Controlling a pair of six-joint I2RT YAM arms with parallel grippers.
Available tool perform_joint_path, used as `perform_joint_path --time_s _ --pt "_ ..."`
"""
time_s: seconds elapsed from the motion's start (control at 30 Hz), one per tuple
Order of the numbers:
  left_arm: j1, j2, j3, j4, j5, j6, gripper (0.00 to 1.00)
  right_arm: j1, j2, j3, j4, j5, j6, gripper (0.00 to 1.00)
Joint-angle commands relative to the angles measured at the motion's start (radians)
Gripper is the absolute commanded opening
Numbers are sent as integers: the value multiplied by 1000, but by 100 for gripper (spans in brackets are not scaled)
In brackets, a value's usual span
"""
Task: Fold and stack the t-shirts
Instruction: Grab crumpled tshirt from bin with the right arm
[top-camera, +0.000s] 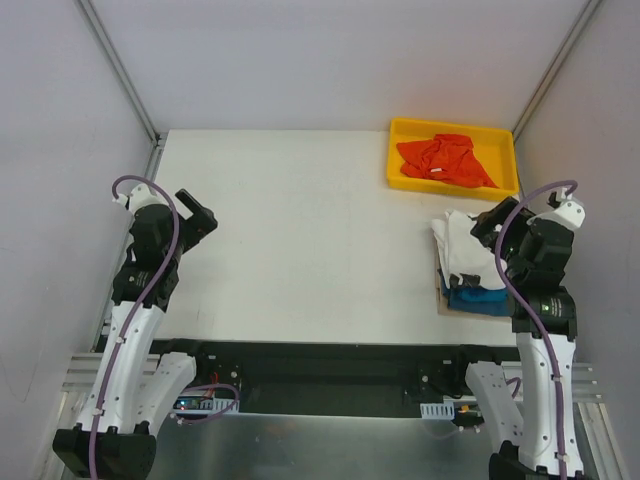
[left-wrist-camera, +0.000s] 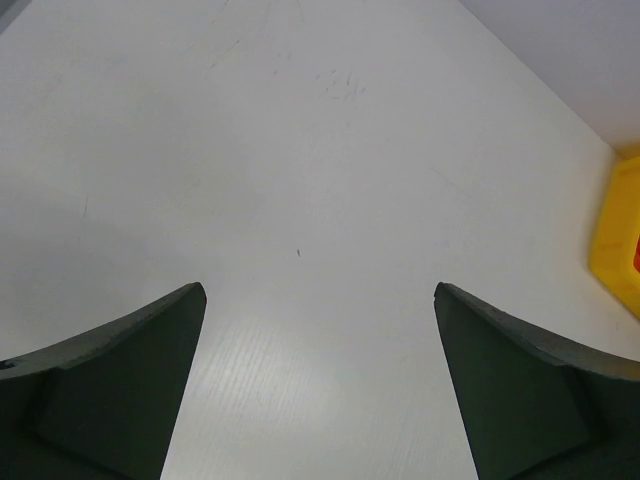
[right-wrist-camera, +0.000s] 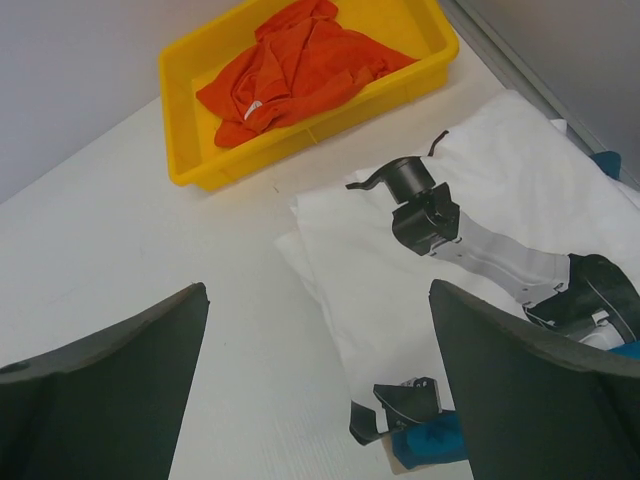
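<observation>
My right gripper is moving to the yellow tray, where the orange-red t-shirt (top-camera: 448, 160) lies alone. It should continue to go there until its fingers close on cloth (top-camera: 437, 164) near the white neck label.
An orange-red t-shirt (top-camera: 445, 160) lies crumpled in the yellow tray at the back right; it also shows in the right wrist view (right-wrist-camera: 300, 65), with its white neck label. A folded white t-shirt (top-camera: 460, 248) with a dark printed picture lies on a folded blue t-shirt (top-camera: 478, 298) at the right edge; both also show in the right wrist view, white (right-wrist-camera: 400, 290) and blue (right-wrist-camera: 430, 440). My right gripper (top-camera: 490, 222) (right-wrist-camera: 318, 290) is open and empty above the white shirt's left edge. My left gripper (top-camera: 200, 214) (left-wrist-camera: 320, 290) is open and empty over bare table at the left.
The yellow tray (top-camera: 396, 155) (right-wrist-camera: 190, 150) stands at the back right corner; its edge shows in the left wrist view (left-wrist-camera: 615, 250). A tan board edge (right-wrist-camera: 400, 462) sticks out under the shirt stack. Grey walls close in the table (top-camera: 300, 240) on three sides.
</observation>
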Motion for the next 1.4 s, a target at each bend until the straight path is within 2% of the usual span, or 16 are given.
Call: perform_joint_path --time_s 0.0,0.13,0.23,0.37,0.47,0.67,0.83,0.9,1.07,1.23,1.33,1.37 --pt "2 27 14 7 -7 -7 99 5 71 11 73 21 -13 96" --pt "2 95 35 9 25 10 99 5 206 91 78 -45 -18 96" --pt "2 153 52 16 36 7 99 5 364 167 61 -76 6 97" --pt "2 218 63 49 33 4 99 7 635 353 87 -160 1 97" --pt "2 264 70 79 31 4 99 17 821 457 110 -168 1 97" --pt "2 353 103 113 34 13 99 54 1244 844 35 -96 -63 97" --pt "2 420 124 125 33 38 100 105 1613 1305 -102 -58 -122 96" --pt "2 432 133 125 47 41 99 117 1671 1356 -108 -30 -137 97" --pt "2 422 118 127 41 32 99 134 1735 1313 -24 -21 -174 96" --pt "2 406 106 124 47 33 99 133 1814 1360 -73 7 -186 98" --pt "2 396 103 124 45 32 99 134 1806 1355 -82 45 -195 89" --pt "2 390 98 125 44 30 99 134 1804 1353 -74 53 -200 76"
